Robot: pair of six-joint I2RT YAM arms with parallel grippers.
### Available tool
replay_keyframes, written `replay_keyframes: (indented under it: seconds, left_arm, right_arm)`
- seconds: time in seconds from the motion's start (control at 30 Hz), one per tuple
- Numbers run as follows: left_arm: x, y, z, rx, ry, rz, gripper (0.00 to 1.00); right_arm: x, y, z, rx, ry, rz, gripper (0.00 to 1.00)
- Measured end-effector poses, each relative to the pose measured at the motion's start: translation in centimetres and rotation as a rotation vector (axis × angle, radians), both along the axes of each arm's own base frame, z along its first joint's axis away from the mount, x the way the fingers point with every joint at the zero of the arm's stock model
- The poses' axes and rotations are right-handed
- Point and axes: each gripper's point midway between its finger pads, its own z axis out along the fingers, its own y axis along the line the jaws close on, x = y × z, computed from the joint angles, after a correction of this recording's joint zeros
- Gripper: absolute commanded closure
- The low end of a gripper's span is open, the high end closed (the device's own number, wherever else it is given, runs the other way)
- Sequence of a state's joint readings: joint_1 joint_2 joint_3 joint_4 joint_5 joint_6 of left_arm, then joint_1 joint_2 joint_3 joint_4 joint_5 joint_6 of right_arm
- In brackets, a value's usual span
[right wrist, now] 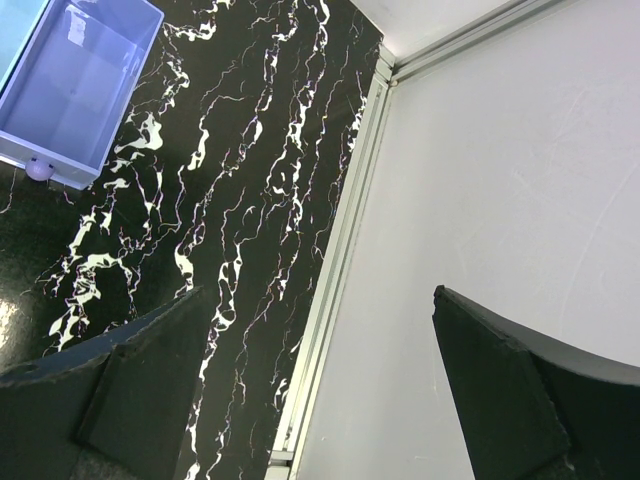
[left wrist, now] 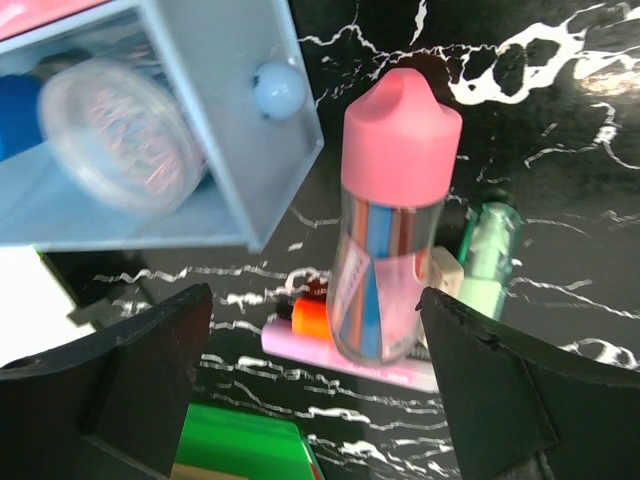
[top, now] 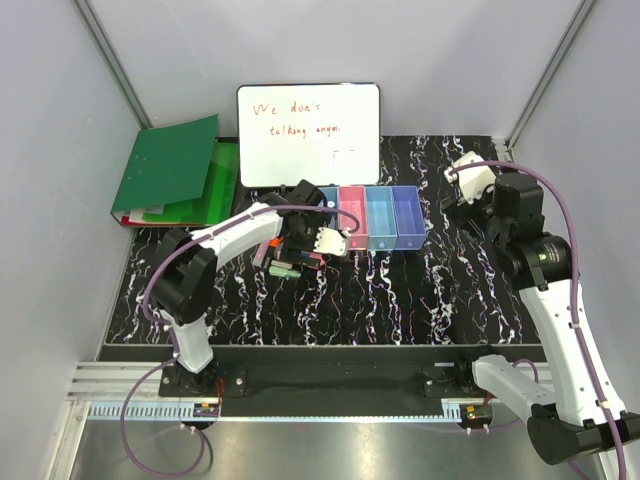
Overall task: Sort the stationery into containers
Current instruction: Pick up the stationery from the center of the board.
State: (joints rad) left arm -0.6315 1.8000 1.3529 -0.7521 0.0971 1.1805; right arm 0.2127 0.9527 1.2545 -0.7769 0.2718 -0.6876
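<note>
The pink-capped bottle's narrow width [left wrist: 390, 228] is in line with the open fingers of my left gripper, so I should go down next until they are on both sides of its clear body [left wrist: 380, 292], and then close them.
My left gripper [top: 298, 252] [left wrist: 315, 400] is open over a small pile of stationery [top: 283, 262] just in front of the containers [top: 375, 215], a row of light blue, pink, light blue and purple-blue bins. In the left wrist view a pink-capped clear bottle [left wrist: 395, 220] lies on its side between the jaws' lines, untouched. Behind it lie an orange marker [left wrist: 310, 318], a pink marker [left wrist: 345, 360] and a pale green marker [left wrist: 490, 255]. The leftmost light blue bin [left wrist: 235, 110] holds a clear round piece [left wrist: 120, 135] and something blue [left wrist: 15, 115]. My right gripper [top: 455, 195] [right wrist: 320, 390] is open and empty.
A whiteboard with red writing [top: 308, 120] leans at the back. A big green folder [top: 170, 165] lies at the back left. The purple-blue bin [right wrist: 75, 90] looks empty. The right wall and its rail [right wrist: 340, 260] are close.
</note>
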Motion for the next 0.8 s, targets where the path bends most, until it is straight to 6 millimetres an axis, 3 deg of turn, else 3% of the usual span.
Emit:
replay_keyframes:
  seconds: [0.17,0.5,0.8]
  left_arm:
    - [0.1,0.0,-1.6,0.025,0.025,-0.02,0.09]
    - [0.2,0.2,-1.9,0.034,0.023,-0.034,0.1]
    - [0.1,2.1,-3.0,0.055,0.048,-0.006,0.11]
  right_arm:
    - [-0.1,-0.1,-0.1,-0.002,0.006,-0.001,0.01]
    - [-0.1,-0.1,-0.1,-0.001,0.007,-0.003,0.01]
    - [-0.1,-0.1,-0.2,-0.001,0.008,-0.004,0.01]
